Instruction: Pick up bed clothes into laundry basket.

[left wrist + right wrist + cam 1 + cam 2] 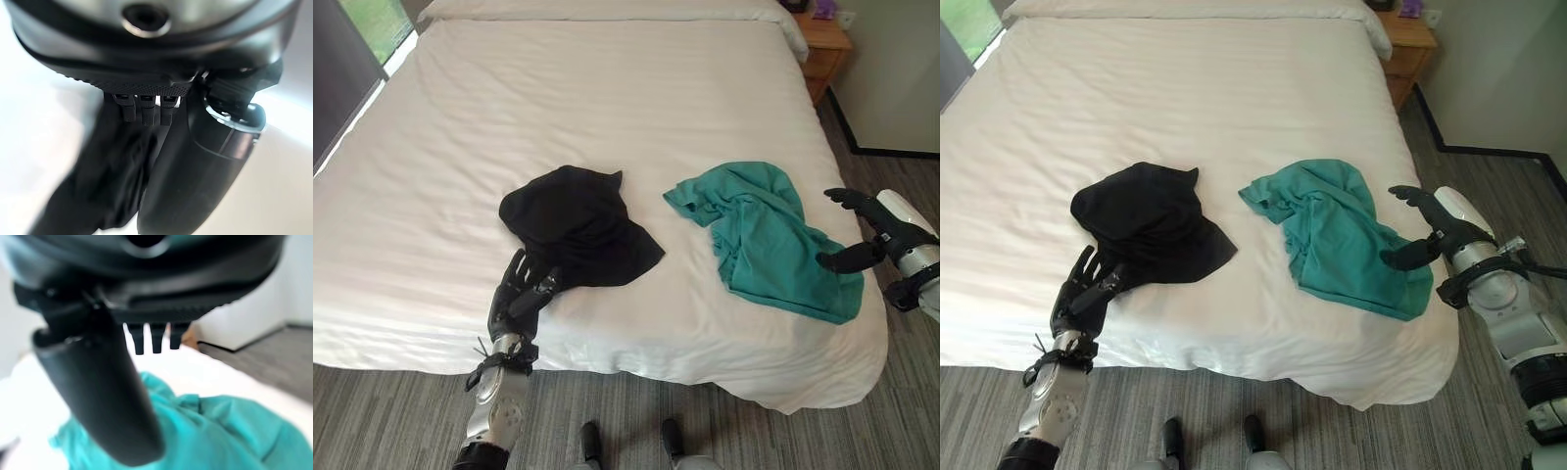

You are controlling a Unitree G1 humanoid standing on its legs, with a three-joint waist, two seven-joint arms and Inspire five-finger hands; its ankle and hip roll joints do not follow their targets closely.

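Observation:
The teal shirt (pixel 785 257) lies heaped in loose folds (pixel 736 217), so it will stay gathered and droop as a short bundle when I carry it.
Two garments lie on the white bed (pixel 607 108). A crumpled black garment (pixel 578 225) sits near the front edge, and a teal shirt (pixel 764 230) is spread out to its right. My left hand (pixel 519 289) hovers at the black garment's near edge with straight fingers, open; its wrist view shows the black cloth (pixel 98 186) just past the thumb (pixel 195 181). My right hand (pixel 862 230) hovers at the teal shirt's right side, fingers spread and open, thumb pointing at the cloth. The teal cloth (pixel 220 431) lies under that hand in its wrist view.
The bed's front right corner (pixel 803 392) hangs over grey striped carpet (pixel 391 411). A wooden nightstand (pixel 824 47) stands at the far right by the wall. A window (pixel 374 24) is at the far left.

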